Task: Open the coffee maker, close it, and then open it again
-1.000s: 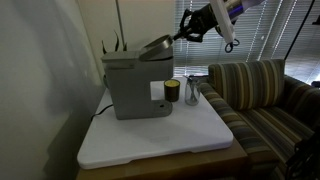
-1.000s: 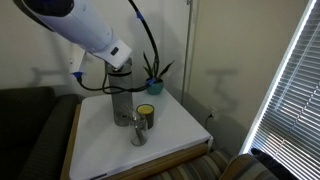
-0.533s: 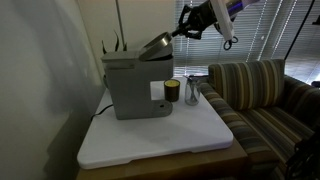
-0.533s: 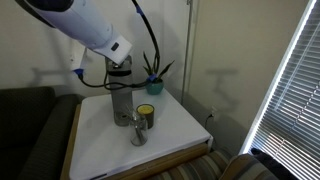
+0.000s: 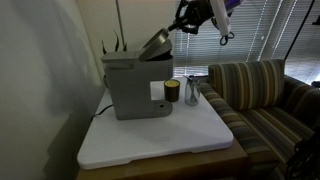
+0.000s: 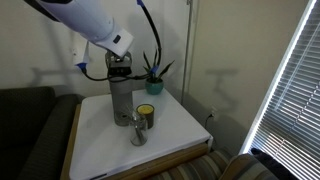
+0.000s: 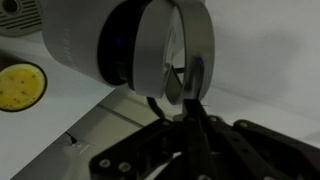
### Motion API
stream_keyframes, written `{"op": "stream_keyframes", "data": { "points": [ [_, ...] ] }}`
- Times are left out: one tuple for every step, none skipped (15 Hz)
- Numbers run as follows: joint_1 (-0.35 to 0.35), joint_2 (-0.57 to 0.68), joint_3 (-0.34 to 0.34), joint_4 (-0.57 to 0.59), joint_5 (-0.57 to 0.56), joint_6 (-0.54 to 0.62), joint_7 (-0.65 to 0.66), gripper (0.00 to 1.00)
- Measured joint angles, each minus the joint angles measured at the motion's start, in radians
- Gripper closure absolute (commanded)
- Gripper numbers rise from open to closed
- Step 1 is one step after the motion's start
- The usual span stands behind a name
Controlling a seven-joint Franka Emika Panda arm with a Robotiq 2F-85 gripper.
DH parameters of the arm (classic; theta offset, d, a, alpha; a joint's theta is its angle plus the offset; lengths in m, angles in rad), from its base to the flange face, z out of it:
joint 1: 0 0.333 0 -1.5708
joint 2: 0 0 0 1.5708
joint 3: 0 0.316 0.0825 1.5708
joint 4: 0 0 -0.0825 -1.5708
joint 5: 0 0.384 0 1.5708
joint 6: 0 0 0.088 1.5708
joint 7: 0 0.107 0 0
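Next, I back off, go lower and reach under the lid (image 5: 160,49) to lift it upright, since my closed fingers touch only the front edge of the half-raised lid (image 5: 164,35).
The grey coffee maker (image 5: 130,85) stands on the white table (image 5: 160,135) in both exterior views, its body (image 6: 121,97) below the arm. Its darker hinged lid (image 5: 155,44) is tilted up at the front. My gripper (image 5: 181,27) is shut, its closed fingertips against the lid's raised front edge. In the wrist view the round lid (image 7: 165,50) fills the top, and the gripper (image 7: 191,98) touches its rim with the jaws together and nothing visibly clamped between them.
A dark cup with a yellow top (image 5: 172,92) and a clear glass (image 5: 192,92) stand right beside the machine's front. A potted plant (image 6: 153,75) is behind it. A striped sofa (image 5: 265,95) adjoins the table, and window blinds (image 6: 290,90) hang nearby.
The gripper has moved up and slightly back toward the machine, and the lid's front edge has swung higher with it.
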Motion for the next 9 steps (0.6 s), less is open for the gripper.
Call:
{"op": "stream_keyframes", "data": {
  "points": [
    [0.0,0.0,0.0,0.01,-0.002,-0.002,0.0,1.0],
    [0.001,0.0,0.001,0.021,-0.005,-0.011,0.0,1.0],
    [0.003,0.0,0.003,0.031,-0.007,-0.021,0.0,1.0],
    [0.006,0.0,0.005,0.039,-0.008,-0.033,0.0,1.0],
    [0.008,0.001,0.007,0.047,-0.008,-0.043,0.0,1.0],
    [0.012,0.003,0.007,0.052,-0.008,-0.051,0.0,1.0],
    [0.016,0.005,0.007,0.056,-0.008,-0.057,0.0,1.0],
    [0.019,0.007,0.007,0.059,-0.008,-0.059,0.0,1.0],
    [0.019,0.01,0.007,0.059,-0.008,-0.059,0.0,1.0]
  ]
}}
